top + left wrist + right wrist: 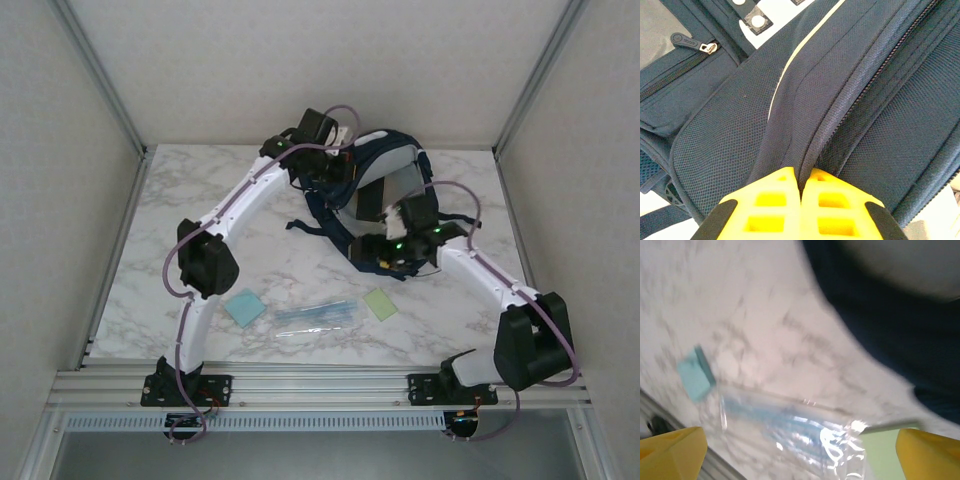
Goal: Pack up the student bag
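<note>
My right gripper keeps moving its open fingers down to the clear pouch's middle point(316, 316), which lies free of both fingers, until they close across the pouch's width.
The student bag point(385, 175), dark navy with a thin white stripe, lies at the back middle of the marble table. My left gripper point(335, 172) is on its left side. In the left wrist view the yellow fingers point(770, 202) are shut on a fold of the bag's fabric point(865, 100) beside a zipper line. My right gripper point(388, 257) hovers at the bag's near edge, above the table. Its jaws stand wide open with nothing between them, over a clear pouch of blue rulers point(790, 430). The bag's dark edge point(890, 325) fills the right wrist view's upper right.
On the table in front of the bag lie a light blue pad point(245, 307), the clear ruler pouch point(315, 315) and a pale green pad point(380, 303). The blue pad point(694, 377) and green pad point(880, 450) flank the pouch. A metal rail point(320, 385) runs along the near edge.
</note>
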Action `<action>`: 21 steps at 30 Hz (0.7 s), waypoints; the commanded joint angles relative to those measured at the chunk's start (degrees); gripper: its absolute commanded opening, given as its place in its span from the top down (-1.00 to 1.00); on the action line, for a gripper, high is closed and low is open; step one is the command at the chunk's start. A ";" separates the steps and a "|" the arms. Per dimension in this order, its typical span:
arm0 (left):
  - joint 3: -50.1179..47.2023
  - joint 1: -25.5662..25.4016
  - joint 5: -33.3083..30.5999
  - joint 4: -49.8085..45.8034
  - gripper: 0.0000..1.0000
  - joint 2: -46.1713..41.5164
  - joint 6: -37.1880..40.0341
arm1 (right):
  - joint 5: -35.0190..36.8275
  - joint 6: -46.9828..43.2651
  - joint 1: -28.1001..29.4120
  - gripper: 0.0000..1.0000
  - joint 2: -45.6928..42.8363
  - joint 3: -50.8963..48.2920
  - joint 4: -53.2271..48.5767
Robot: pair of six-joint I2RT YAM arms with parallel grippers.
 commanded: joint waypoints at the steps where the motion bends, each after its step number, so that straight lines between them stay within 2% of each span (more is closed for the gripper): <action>1: 0.40 2.49 -0.24 -1.97 1.00 -4.19 1.01 | 2.04 -7.46 7.61 -0.97 0.77 -0.40 3.52; 6: -3.62 2.53 0.55 -0.44 1.00 -6.74 0.36 | 10.10 -17.96 18.56 -0.98 5.57 0.87 6.47; 11: -4.86 2.57 0.91 -0.27 1.00 -7.59 0.23 | 14.01 -26.51 24.68 -0.98 10.59 1.93 8.66; 21: -5.46 2.92 1.33 -0.51 1.00 -8.25 0.31 | 23.90 -35.26 31.53 -0.98 20.42 5.09 7.87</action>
